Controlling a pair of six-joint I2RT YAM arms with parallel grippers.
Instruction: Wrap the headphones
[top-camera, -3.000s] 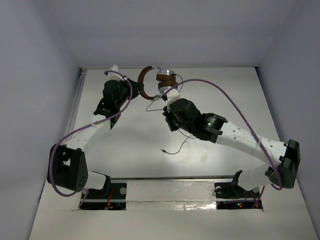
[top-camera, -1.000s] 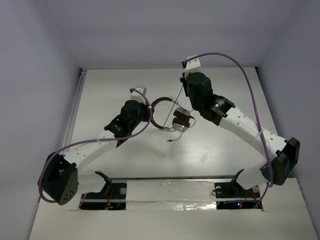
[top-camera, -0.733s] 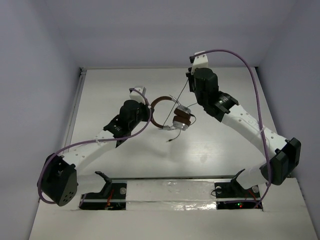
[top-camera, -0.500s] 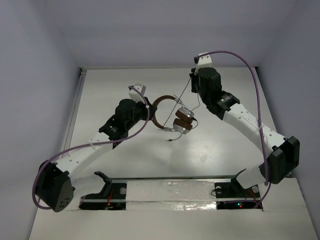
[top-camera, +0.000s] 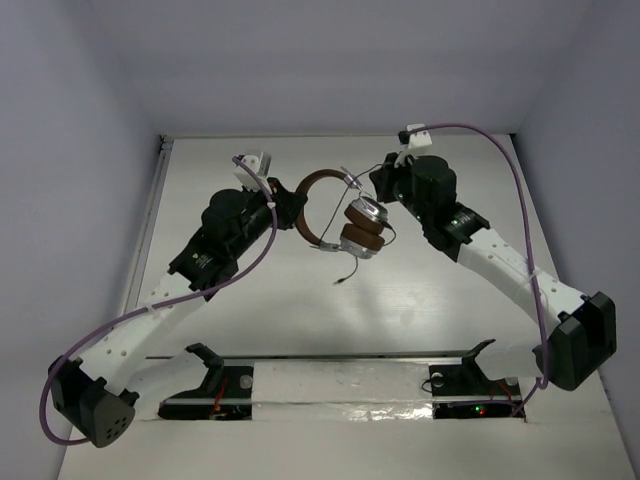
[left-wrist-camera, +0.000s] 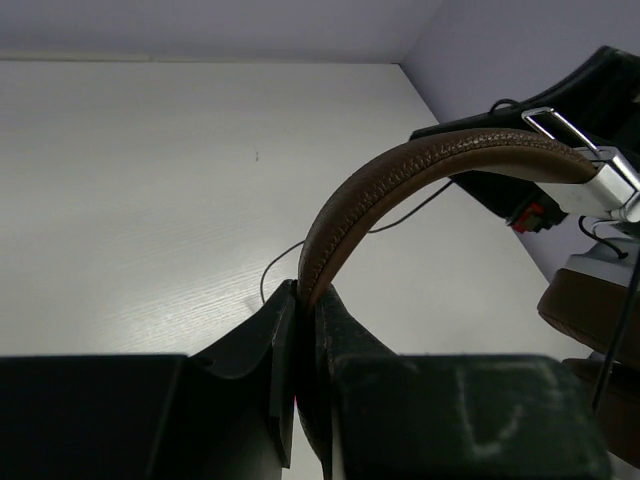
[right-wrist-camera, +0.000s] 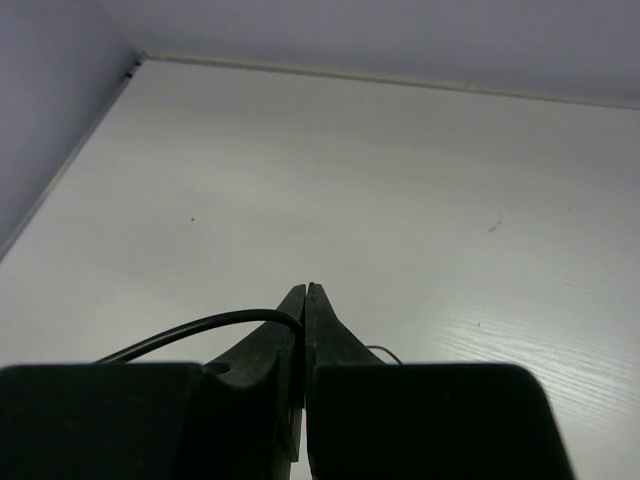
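My right gripper lacks room to pass beneath the headphones (top-camera: 363, 228) because they hang too low. Next, my left gripper lifts them while my right gripper carries the cord (top-camera: 370, 169) under them.
The headphones (top-camera: 345, 215) hang above the table's middle back, brown headband to the left, silver cups and brown pads (top-camera: 362, 235) to the right. My left gripper (top-camera: 296, 208) is shut on the brown headband (left-wrist-camera: 400, 175), seen in the left wrist view arching up from between its fingers (left-wrist-camera: 275, 330). My right gripper (top-camera: 378, 178) is shut on the thin dark cord (right-wrist-camera: 200, 328), which bends out to the left of its fingers (right-wrist-camera: 322, 330). The cord's loose end with the plug (top-camera: 341, 283) hangs below the cups.
Thick purple robot cables (top-camera: 500, 160) loop over both arms. The white table (top-camera: 260, 310) is walled at the back and sides. The two arm bases (top-camera: 330, 385) sit at the near edge.
Both arms have moved up. The headphones have risen and tilted with the left gripper, and the right gripper has come higher and closer to the cups, still pinching the cord.
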